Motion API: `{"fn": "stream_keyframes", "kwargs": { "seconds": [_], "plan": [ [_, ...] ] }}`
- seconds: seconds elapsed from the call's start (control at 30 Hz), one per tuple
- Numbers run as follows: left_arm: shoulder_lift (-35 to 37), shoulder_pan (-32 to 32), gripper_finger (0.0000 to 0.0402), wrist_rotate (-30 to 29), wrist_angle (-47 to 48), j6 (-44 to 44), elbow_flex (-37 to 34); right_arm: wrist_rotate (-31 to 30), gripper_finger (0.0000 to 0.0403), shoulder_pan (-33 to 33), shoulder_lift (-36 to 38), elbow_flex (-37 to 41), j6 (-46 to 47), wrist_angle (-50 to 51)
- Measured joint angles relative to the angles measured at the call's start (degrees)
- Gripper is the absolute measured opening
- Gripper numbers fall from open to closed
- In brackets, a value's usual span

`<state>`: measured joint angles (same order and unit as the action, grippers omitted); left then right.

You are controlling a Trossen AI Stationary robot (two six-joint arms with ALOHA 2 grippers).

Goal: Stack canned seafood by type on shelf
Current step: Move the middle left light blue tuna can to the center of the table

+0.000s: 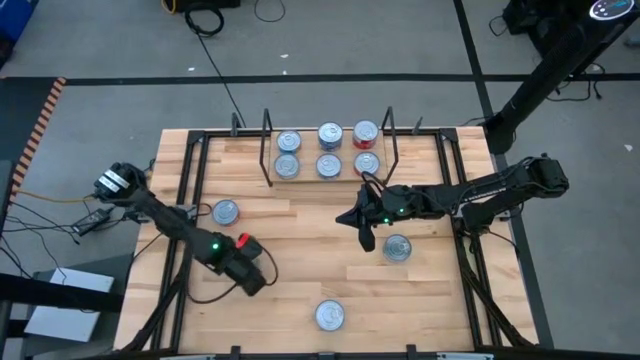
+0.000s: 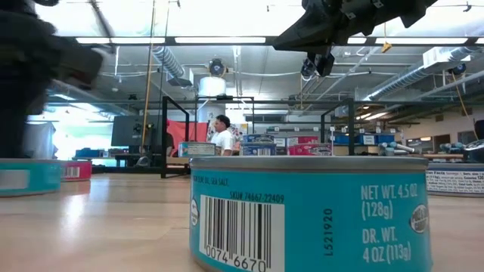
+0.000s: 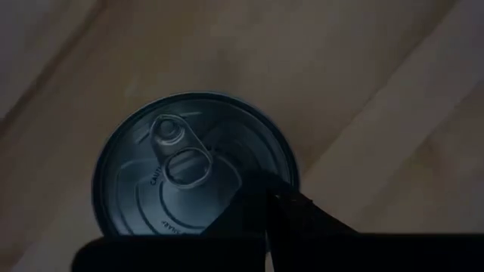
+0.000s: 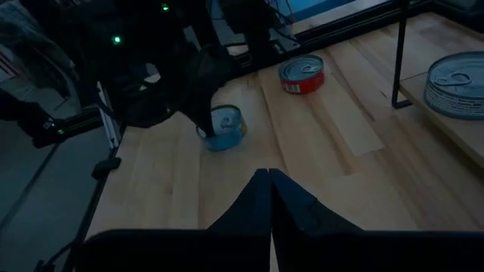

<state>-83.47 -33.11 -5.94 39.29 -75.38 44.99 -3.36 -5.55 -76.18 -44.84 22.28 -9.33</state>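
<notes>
The left gripper's closed fingers are over the blue tin's lid (image 3: 189,162), so the left gripper should back away and push the tin from its side to mid-table (image 1: 332,264).
A blue-sided tin (image 3: 193,170) with a silver pull-tab lid stands on the table at the left. My left gripper (image 3: 268,202) is shut and points steeply down, its tips over the lid near the rim. From above, the gripper (image 1: 245,262) hides this tin. The right wrist view shows the tin (image 4: 225,128) beneath it. My right gripper (image 1: 364,238) hangs shut above mid-table, holding nothing, beside another tin (image 1: 397,248). The shelf (image 1: 308,178) at the far side carries several tins. My left gripper's shut fingertips (image 3: 283,204) come from above, slanting, over the blue tin's lid close to its rim (image 3: 249,177). The tin stands flat on the table. I cannot tell whether the tips touch the lid.
A red-sided tin (image 4: 302,74) stands just beyond the blue one, near the black frame rail (image 1: 192,200). One more blue tin (image 1: 330,315) sits by the table's near edge and fills the low view (image 2: 310,215). Bare wood lies between them at mid-table.
</notes>
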Motion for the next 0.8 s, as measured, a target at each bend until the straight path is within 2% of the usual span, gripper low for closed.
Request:
{"fn": "stream_keyframes", "kwargs": {
  "seconds": [0.17, 0.43, 0.63, 0.8],
  "plan": [
    [-0.2, 5.1, 0.0000, -5.1, -4.8, 3.2, -0.2, 0.0, 0.0007, 0.1, 0.0, 0.0, 0.0, 0.0],
    [-0.4, 14.8, 0.0000, -6.2, -15.7, 16.6, 0.4, 0.0, 0.0007, 0.1, 0.0, 0.0, 0.0, 0.0],
    [2.9, 15.8, 0.0000, -8.1, -8.2, 20.4, 5.7, 0.0, 0.0006, 0.1, 0.0, 0.0, 0.0, 0.0],
    [9.3, 15.8, 0.0000, -9.9, -0.3, 14.8, 3.8, 0.0, 0.0007, 0.1, 0.0, 0.0, 0.1, 0.3]
  ]
}}
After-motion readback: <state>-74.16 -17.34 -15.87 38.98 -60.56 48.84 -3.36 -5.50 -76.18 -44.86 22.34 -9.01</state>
